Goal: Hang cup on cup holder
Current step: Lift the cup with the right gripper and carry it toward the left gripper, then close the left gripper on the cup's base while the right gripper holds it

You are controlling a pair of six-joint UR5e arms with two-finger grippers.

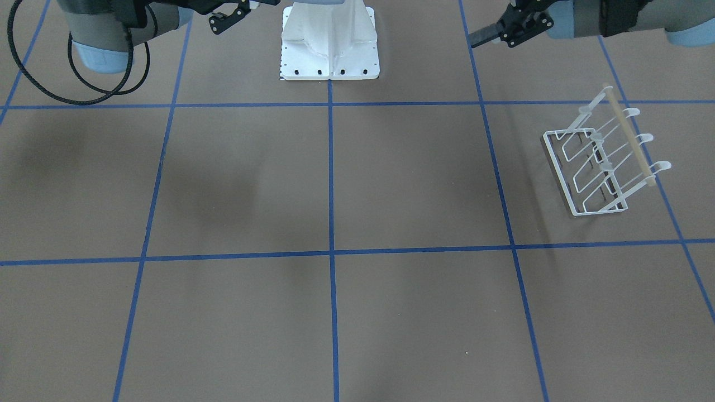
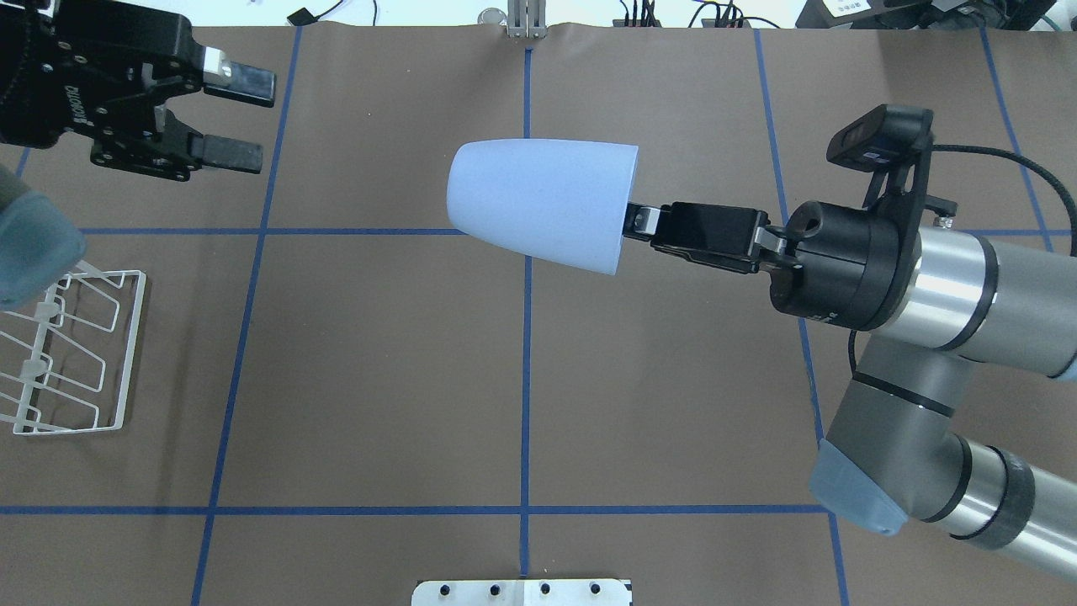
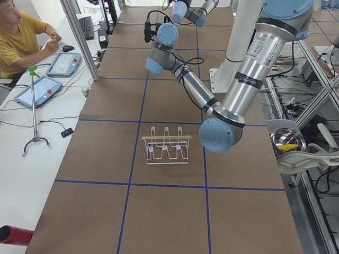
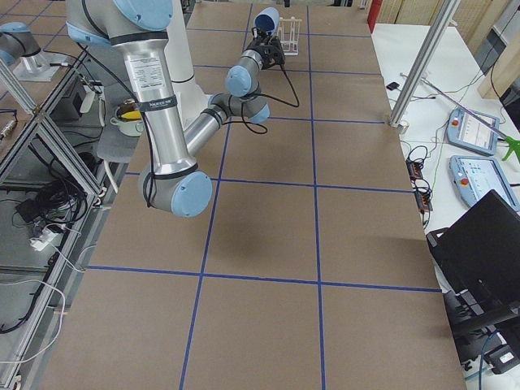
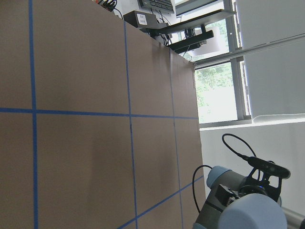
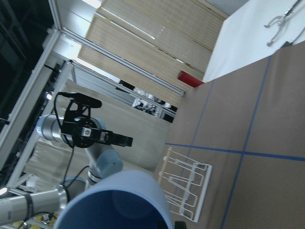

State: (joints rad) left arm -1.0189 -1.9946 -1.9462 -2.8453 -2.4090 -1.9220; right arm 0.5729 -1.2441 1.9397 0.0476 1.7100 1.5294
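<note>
I expect the light-blue cup to end up tilted, with its rim low and its base raised, when I hang it, because the white wires [image 1: 628, 193] slope down from the wooden rod.
My right gripper [image 2: 637, 221] is shut on the rim of the light-blue cup [image 2: 543, 204] and holds it on its side, high above the table's middle, base pointing to the robot's left. The cup also shows in the exterior right view [image 4: 266, 18] and in the right wrist view [image 6: 114, 202], rim toward the camera. The white wire cup holder [image 2: 71, 353] with a wooden rod stands on the table at the left [image 1: 606, 153], with nothing on it. My left gripper [image 2: 257, 119] is open and empty, raised beyond the holder.
The white robot base plate [image 1: 329, 44] sits at the table's near edge. Blue tape lines [image 2: 525, 379] grid the brown table. An operator [image 3: 21, 37] and tablets are at a side desk. A metal bowl [image 3: 287, 142] stands off the table.
</note>
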